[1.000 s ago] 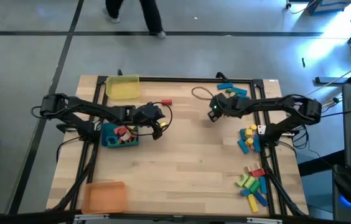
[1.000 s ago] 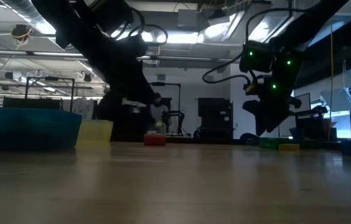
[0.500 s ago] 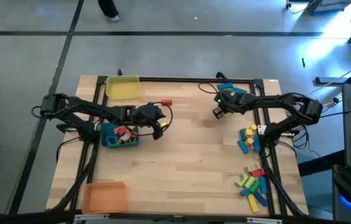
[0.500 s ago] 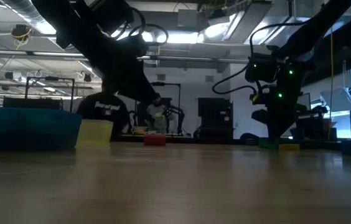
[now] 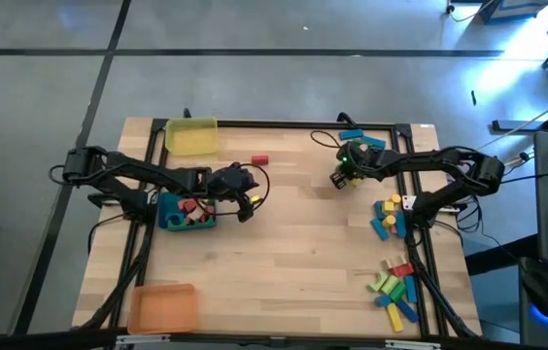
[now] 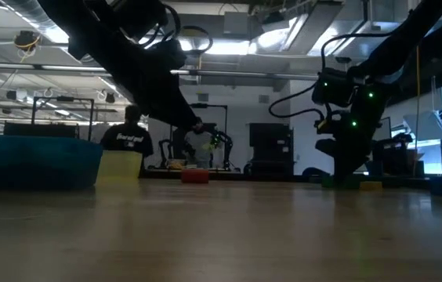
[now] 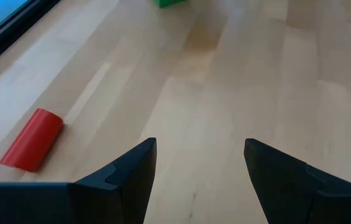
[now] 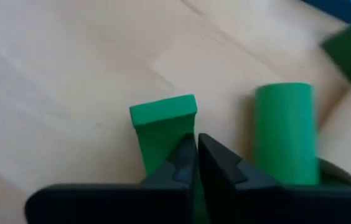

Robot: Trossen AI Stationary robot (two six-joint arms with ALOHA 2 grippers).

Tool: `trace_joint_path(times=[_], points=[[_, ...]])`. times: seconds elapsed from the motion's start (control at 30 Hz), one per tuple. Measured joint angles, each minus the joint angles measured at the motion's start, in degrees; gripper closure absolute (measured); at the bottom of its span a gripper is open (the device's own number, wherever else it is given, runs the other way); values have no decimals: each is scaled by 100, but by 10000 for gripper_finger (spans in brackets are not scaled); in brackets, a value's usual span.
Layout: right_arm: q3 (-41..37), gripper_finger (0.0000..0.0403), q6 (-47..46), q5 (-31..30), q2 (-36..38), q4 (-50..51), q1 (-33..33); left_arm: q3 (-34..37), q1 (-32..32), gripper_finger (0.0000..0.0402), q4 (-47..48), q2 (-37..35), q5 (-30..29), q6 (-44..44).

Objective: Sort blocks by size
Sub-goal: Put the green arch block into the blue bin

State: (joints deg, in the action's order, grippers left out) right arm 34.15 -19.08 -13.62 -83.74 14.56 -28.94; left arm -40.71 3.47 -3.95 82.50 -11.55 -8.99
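The flat green block is next to the green cylinder (image 8: 285, 132), so next my right gripper pulls the block onto open wood (image 8: 63, 106), and then grips the block's end and lifts it first.
My right gripper (image 5: 341, 174) (image 8: 195, 149) is shut and points steeply down at the table's far right. Its fingertips are over the near end of a flat green block (image 8: 163, 121). A green cylinder (image 8: 285, 130) lies just beside that block, and more green and blue blocks (image 5: 363, 142) lie close by. In the low view the right gripper (image 6: 346, 174) reaches down to the tabletop. My left gripper (image 5: 247, 201) (image 7: 200, 162) hovers open beside the blue tray (image 5: 169, 220), with nothing between its fingers. A red cylinder block (image 7: 32, 140) (image 5: 259, 159) lies on the wood ahead of it. My right gripper comes from above at a slant. Its shut fingertips cover the flat green block's near end (image 8: 157, 152), with nothing showing between them. I cannot tell whether they touch the block. The block lies flat on the table.
A yellow tray (image 5: 192, 136) stands at the far left and an orange tray (image 5: 162, 307) at the near left. The blue tray holds red blocks. Block piles lie at the right edge (image 5: 389, 218) and the near right (image 5: 395, 287). A person (image 6: 131, 139) is in the room behind.
My right gripper has moved a little to the right and come down to the tabletop by the green blocks. Its fingers have drawn together. A person has walked out of the high view.
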Motion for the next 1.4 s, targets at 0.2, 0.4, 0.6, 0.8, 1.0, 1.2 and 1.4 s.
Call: trace_joint_path(times=[0.2, 0.4, 0.6, 0.8, 1.0, 1.2, 1.4], points=[[-28, 395, 400, 608, -20, -705, 527, 2, -267, 174, 62, -66, -2, 186], [49, 396, 547, 563, -13, -1126, 1054, 0, -458, 174, 265, -416, -1, 193], [403, 396, 283, 375, 42, -828, 1089, -2, -503, 174, 601, -877, -2, 164], [1044, 327, 182, 368, 42, 239, 1051, -4, -488, 174, 679, -1105, -45, 299], [1296, 188, -9, 451, 42, 870, 1055, -9, -490, 174, 838, -1137, -43, 193], [1292, 103, -392, 402, -236, 1165, 1062, -9, -495, 174, 984, -1137, -44, 131], [1319, 96, -191, 312, -548, 1056, 1059, -8, -495, 174, 984, -1137, -44, 146]])
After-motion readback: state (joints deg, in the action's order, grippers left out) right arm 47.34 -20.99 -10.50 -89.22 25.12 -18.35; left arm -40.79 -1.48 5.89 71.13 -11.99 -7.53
